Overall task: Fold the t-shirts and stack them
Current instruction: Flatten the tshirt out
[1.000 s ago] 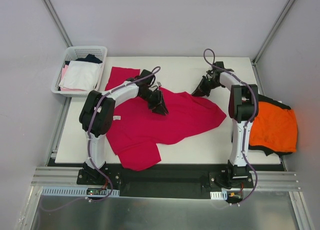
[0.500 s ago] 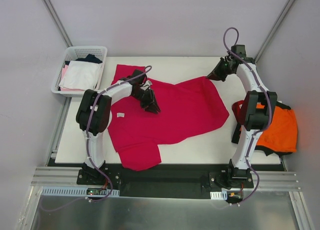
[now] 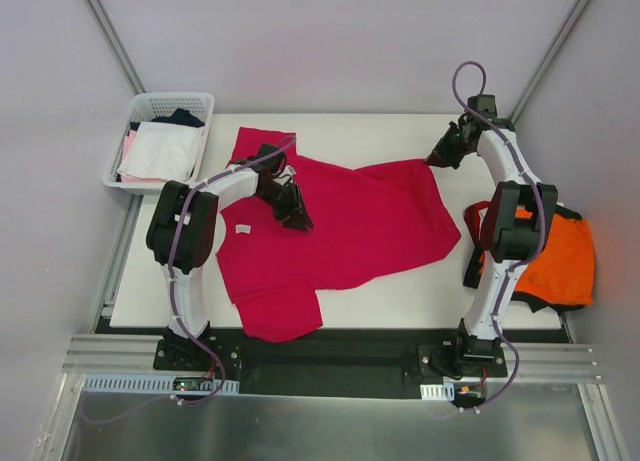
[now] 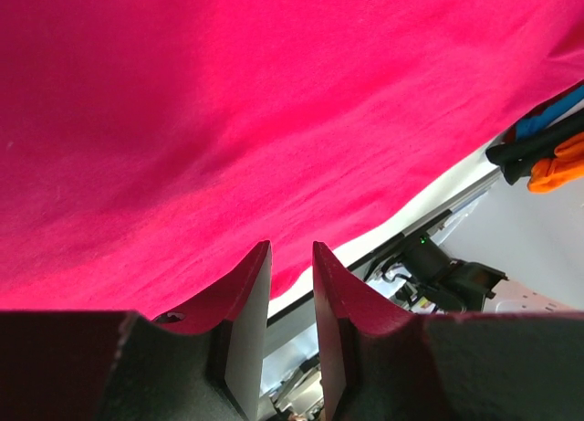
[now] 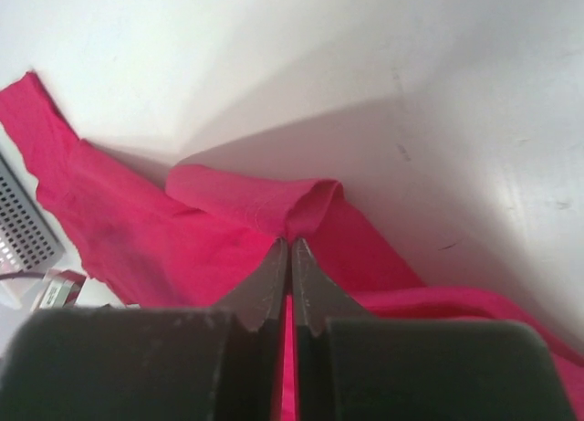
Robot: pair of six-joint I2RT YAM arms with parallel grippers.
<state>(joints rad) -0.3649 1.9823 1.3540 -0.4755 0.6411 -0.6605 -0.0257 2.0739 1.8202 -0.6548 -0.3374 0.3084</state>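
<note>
The crimson-magenta t-shirt's pinched corner faces open white table [image 3: 462, 185] and the t-shirt's back edge [image 3: 357, 170] droops. I'll keep my right gripper pulling until that edge straightens, then let go.
The crimson-magenta t-shirt [image 3: 370, 221] lies spread across the white table [image 3: 350, 131], one end hanging over the near edge. My right gripper [image 3: 437, 159] is at the back right, shut on a pinched fold of the shirt's corner [image 5: 301, 202]. My left gripper [image 3: 298, 221] rests over the shirt's middle left. Its fingers [image 4: 246, 293] stand a little apart, with the shirt and the table edge showing between them. An orange t-shirt [image 3: 555, 256] lies on dark cloth [image 3: 530, 299] on the table's right side, overhanging its edge.
A white mesh basket [image 3: 150, 103] with white [image 3: 160, 151], pink and dark garments sits at the back left corner. Grey walls enclose the table. The arm bases stand along the near rail.
My right gripper has swung to the back right, pulling the shirt's corner out and flattening the cloth. My left gripper has slid a little left over the shirt.
</note>
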